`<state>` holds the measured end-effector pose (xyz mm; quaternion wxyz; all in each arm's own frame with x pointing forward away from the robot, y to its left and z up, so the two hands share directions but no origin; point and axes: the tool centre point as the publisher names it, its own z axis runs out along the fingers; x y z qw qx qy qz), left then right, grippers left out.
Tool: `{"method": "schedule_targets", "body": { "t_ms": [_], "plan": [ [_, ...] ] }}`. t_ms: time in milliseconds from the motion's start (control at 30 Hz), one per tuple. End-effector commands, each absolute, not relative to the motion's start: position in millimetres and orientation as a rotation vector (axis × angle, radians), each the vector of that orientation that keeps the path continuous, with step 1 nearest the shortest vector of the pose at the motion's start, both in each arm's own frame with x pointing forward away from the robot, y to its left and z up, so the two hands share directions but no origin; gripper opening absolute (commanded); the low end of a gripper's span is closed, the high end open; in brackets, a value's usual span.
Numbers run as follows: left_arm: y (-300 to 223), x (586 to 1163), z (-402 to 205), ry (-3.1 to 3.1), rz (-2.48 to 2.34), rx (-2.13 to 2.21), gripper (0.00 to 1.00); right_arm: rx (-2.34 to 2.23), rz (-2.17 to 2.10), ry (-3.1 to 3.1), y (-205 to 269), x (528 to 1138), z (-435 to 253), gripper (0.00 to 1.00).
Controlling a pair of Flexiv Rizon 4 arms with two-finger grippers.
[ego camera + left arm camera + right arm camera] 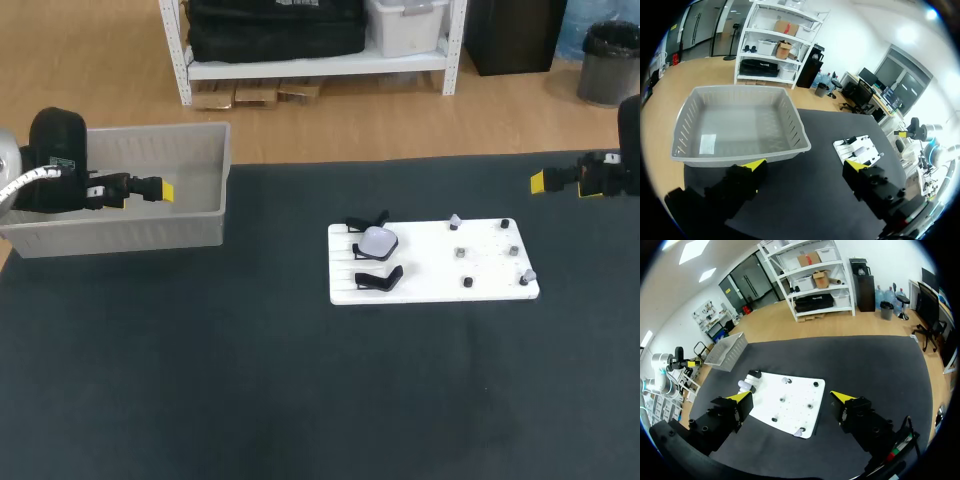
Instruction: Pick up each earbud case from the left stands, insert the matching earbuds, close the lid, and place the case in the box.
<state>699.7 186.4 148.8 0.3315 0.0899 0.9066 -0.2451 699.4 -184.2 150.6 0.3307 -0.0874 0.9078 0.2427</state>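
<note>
The pale earbuds (455, 221) are out on the board's pegs, so I expect the pale earbud case (377, 242) to have empty sockets inside when I open it.
A white board (432, 262) lies right of the table's middle. Black stands (379, 279) line its left end, and one pale earbud case (378, 241) rests on them, lid down. Small pale earbuds (455, 220) and dark pegs (467, 282) dot its right part. My left gripper (160, 190) hangs open over the grey box (200, 150) at the far left, nothing between its fingers. My right gripper (540, 181) is open and empty at the far right, behind the board. The right wrist view shows the board (805, 390) and case (745, 385) ahead of that gripper (792, 397).
The grey box (740, 125) holds only a white slip (707, 143) on its floor. In the left wrist view the board (860, 148) lies well ahead of my open gripper (805, 167). Dark table mat (250, 380) stretches bare across the front.
</note>
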Motion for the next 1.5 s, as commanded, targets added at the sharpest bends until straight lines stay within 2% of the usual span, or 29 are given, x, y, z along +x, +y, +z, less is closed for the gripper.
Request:
{"method": "schedule_targets", "body": {
  "t_ms": [33, 467, 733, 1067, 1500],
  "plan": [
    [184.8, 700.2, 150.7, 2.380, -0.631, 0.231, 1.00, -0.231, 0.636, 2.373, -184.8, 699.8, 150.1, 1.00],
    [184.8, 700.2, 150.7, 2.380, -0.631, 0.231, 1.00, -0.231, 0.636, 2.373, -184.8, 699.8, 150.1, 1.00],
    [167.9, 694.6, 190.4, 1.476, -0.953, 1.094, 1.00, -0.231, 0.636, 2.373, -184.8, 699.8, 150.1, 1.00],
    [133.3, 675.0, 200.2, 1.219, -0.902, 1.565, 1.00, -0.231, 0.636, 2.373, -184.8, 699.8, 150.1, 1.00],
    [126.7, 671.6, 198.8, 1.256, -0.850, 1.594, 1.00, -0.231, 0.636, 2.373, -184.8, 699.8, 150.1, 1.00]
  ]
}}
